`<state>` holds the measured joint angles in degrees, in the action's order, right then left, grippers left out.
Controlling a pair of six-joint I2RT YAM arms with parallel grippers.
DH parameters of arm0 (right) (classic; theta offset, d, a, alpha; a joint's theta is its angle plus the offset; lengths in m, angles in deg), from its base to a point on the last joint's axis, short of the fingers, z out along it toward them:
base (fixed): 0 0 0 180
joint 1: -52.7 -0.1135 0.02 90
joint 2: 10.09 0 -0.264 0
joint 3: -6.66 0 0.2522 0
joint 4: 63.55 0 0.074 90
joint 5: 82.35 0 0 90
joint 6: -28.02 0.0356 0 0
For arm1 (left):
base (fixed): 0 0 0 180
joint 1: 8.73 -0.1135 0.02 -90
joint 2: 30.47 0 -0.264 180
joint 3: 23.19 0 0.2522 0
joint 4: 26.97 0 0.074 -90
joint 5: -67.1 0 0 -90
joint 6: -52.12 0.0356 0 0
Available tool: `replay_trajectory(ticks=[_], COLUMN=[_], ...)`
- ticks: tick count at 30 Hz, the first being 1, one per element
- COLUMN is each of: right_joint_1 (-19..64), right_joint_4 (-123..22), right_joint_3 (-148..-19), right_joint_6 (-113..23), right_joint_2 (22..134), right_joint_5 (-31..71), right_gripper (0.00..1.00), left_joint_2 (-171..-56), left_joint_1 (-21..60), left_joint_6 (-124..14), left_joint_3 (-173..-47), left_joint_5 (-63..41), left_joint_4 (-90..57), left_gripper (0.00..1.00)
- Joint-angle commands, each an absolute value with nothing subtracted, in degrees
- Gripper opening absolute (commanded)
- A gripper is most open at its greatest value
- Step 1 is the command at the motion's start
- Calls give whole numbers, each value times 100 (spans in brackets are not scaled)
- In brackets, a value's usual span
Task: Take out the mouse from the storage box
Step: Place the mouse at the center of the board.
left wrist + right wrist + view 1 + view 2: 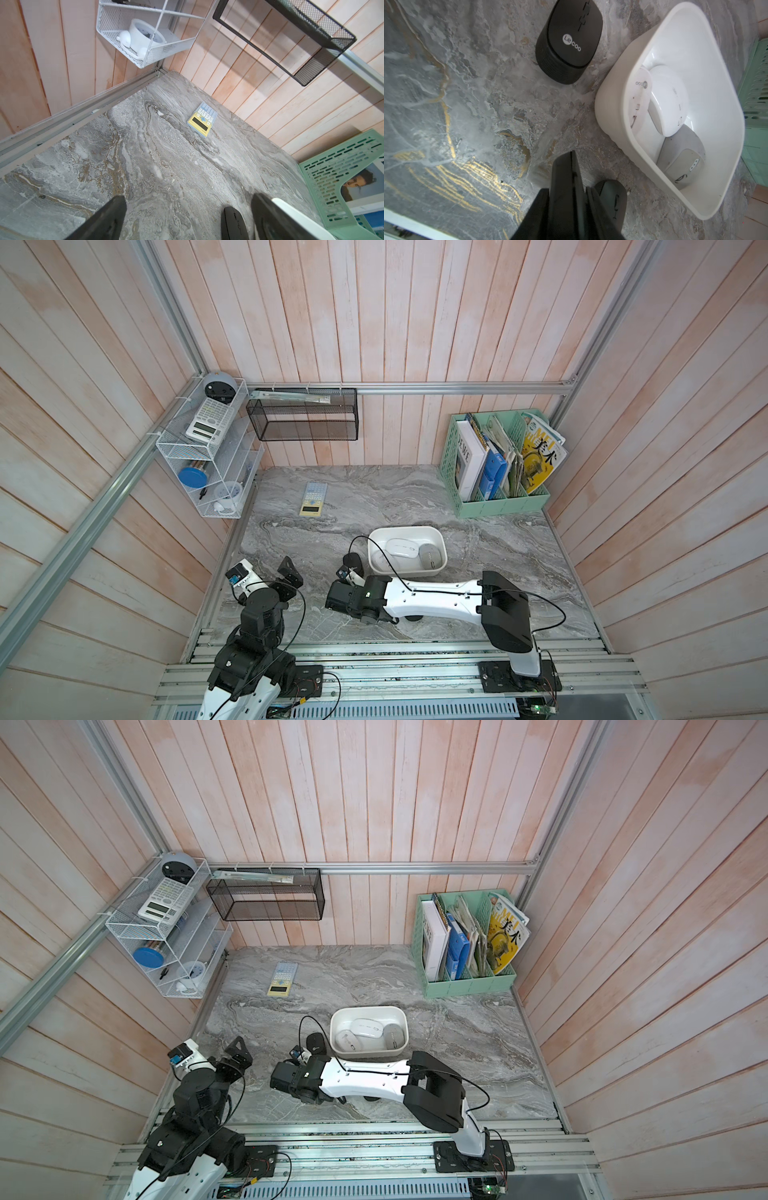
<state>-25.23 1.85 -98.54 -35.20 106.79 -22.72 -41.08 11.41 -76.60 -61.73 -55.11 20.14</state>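
Note:
My right gripper with a black mouse (565,182) should put the mouse down and pull back before my left gripper reaches in, because my right gripper is blocking the storage box's near side.
The white storage box (409,528) stands on the marble table at the middle. Inside it a white mouse (401,548) lies partly on top of a second white mouse (379,560), and a grey mouse (431,558) sits beside them. In the right wrist view the same box (610,104) shows the upper white mouse (668,99) and the grey mouse (681,158). A black Lecoo mouse (569,41) lies on the table just left of the box. My right gripper (578,166) is closed on a dark thing, a little short of that black mouse. My left gripper (188,199) hangs open over bare marble at the front left.
A yellow and blue calculator (312,499) lies at the back left of the table. A mint-green file holder (498,489) with books fills the back right corner. A black mesh basket (303,414) and a white wire shelf (199,456) hang on the walls.

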Motion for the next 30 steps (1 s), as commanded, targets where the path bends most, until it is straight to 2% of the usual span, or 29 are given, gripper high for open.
replay_trajectory(ticks=[1,21,24,27,30], right_joint_1=[-2547,-2506,-2517,-2529,-2558], right_joint_4=[264,1064,1086,1075,971], right_joint_3=[-9945,-10767,-10836,-10851,-10793], right_joint_6=[-3441,-3278,-3280,-3281,-3280], right_joint_2=[10829,11885,11940,11937,11866], right_joint_5=[-2429,-2988,-2928,-2900,-2808], right_gripper=[25,30,35,48,54], left_joint_2=[-3858,-3829,-3842,-3838,-3886], left_joint_1=[1129,1131,1130,1131,1125], left_joint_6=[-7743,-7752,-7752,-7748,-7752], left_joint_3=[-6094,-6088,-6082,-6082,-6077], left_joint_5=[-5806,-5806,-5800,-5797,-5806], left_joint_4=[2256,2257,2257,2250,2242], left_gripper=[100,100,100,100,100])
